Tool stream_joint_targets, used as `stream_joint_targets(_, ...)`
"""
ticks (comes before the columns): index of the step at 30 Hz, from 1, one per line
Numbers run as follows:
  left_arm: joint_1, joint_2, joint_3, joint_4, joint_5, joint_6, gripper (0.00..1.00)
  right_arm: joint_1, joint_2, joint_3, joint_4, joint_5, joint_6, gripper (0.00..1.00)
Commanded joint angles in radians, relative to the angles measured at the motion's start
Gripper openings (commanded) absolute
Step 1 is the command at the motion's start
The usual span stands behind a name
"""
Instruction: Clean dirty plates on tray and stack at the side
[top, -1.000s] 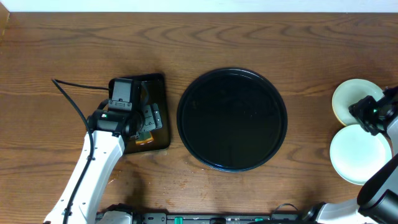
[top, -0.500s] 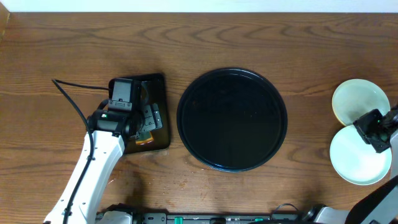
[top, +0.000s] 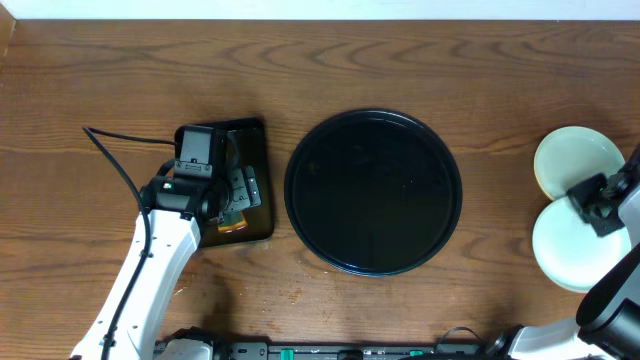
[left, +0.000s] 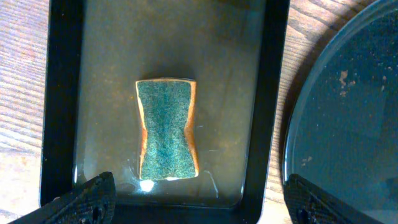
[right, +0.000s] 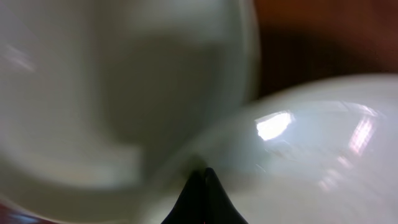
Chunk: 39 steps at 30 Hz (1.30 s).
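Observation:
The mint-white plate lies over the other plate just at the rim (top: 560, 200), so my right gripper should move it farther outward so that it nests on the yellowish-edged plate (top: 577, 158).
The tray (top: 373, 190) lies mid-table with nothing on it; its rim also shows in the left wrist view (left: 348, 112). Two pale plates sit off it at the far right: one farther back with a yellowish edge (top: 572, 158), and a mint-white one nearer (top: 562, 255). My right gripper (top: 598, 200) hovers where they meet. In its wrist view both plates are blurred (right: 93, 93) (right: 311, 143), and the gripper (right: 202, 177) is shut with nothing seen between its tips. My left gripper (left: 202, 208) stands open over the sponge tray.
A small rectangular black tray (left: 62, 93) left of the round one holds a wet brown sponge with a green scouring face (left: 166, 129). A black cable (top: 120, 150) runs across the table at the left. The far-right plates lie near the table's edge.
My right gripper has shut and shifted from over the farther plate towards the place where the two plates meet. The left arm has not moved.

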Motion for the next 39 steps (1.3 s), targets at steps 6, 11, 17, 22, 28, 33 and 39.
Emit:
stream_joint_targets(6,0.004,-0.002,0.019,-0.003,-0.002,0.009,0.87,0.003,0.027,-0.004,0.291,-0.131,0.011,0.01)
stream_joint_targets(11,0.004,-0.002,0.019,-0.003,-0.002,0.009,0.87,0.008,0.059,-0.004,0.365,-0.13,-0.01,0.01)
stream_joint_targets(17,0.004,-0.002,0.019,-0.003,-0.002,0.009,0.87,0.034,0.126,-0.004,0.365,-0.154,-0.08,0.01)
stream_joint_targets(22,0.004,-0.002,0.019,-0.003,-0.002,0.009,0.87,0.036,0.127,-0.004,0.332,-0.151,-0.082,0.01)
stream_joint_targets(28,0.004,-0.002,0.019,-0.003,-0.002,0.009,0.87,0.038,0.138,-0.004,0.378,-0.153,-0.106,0.01)
stream_joint_targets(33,0.004,-0.002,0.019,-0.003,-0.002,0.009,0.87,0.061,0.138,-0.002,0.543,-0.393,-0.283,0.04)
stream_joint_targets(39,0.004,-0.002,0.019,-0.003,-0.002,0.009,0.88,0.06,0.091,0.001,0.582,-0.589,-0.251,0.11)
